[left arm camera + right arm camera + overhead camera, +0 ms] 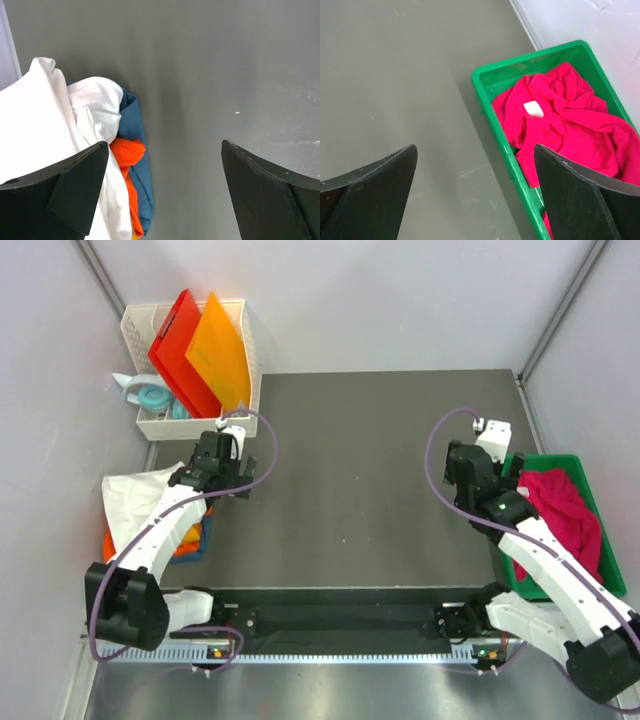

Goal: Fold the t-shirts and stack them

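Note:
I should keep moving my open right gripper over the green bin's rim and down until it closes on the t-shirt's loose folds (534,142), because the crimson-pink t-shirt (564,508) lies uncovered in the bin.
A white t-shirt (135,495) lies rumpled on a stack at the table's left edge, over an orange t-shirt (127,152) and a blue t-shirt (132,125). My left gripper (212,472) hangs open just right of the stack, with nothing between its fingers (75,185). A crimson-pink t-shirt (565,510) lies crumpled in a green bin (490,107) at the table's right edge, with a small white label showing (533,108). My right gripper (470,468) stands open left of the bin, holding nothing; in the right wrist view its right finger (585,195) overlaps the bin.
At the back left, a white basket (243,335) holds a red board (178,345) and an orange board (220,355). White headphones with teal ear cups (152,395) lie in it too. Grey walls close in on three sides. The dark table (360,480) stretches between the arms.

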### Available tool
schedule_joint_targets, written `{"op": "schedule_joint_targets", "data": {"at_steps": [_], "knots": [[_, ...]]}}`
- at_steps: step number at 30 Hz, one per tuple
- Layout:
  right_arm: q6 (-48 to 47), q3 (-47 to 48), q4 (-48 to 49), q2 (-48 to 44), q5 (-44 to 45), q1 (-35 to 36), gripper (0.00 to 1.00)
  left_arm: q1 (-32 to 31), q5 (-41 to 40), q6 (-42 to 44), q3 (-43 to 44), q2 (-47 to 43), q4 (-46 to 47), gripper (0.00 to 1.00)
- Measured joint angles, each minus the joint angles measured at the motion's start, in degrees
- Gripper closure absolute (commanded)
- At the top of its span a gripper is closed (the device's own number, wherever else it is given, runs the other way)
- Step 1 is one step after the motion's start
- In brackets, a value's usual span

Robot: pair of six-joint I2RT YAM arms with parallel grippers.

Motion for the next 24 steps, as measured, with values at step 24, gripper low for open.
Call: {"op": "schedule_joint_targets", "data": {"at_steps": [24], "knots": [[11.08,1.95,-5.84,6.71,-4.17,-25.68,0.04,-10.97,-1.25,3.58,4.09,3.39,-0.63,0.06]]}}
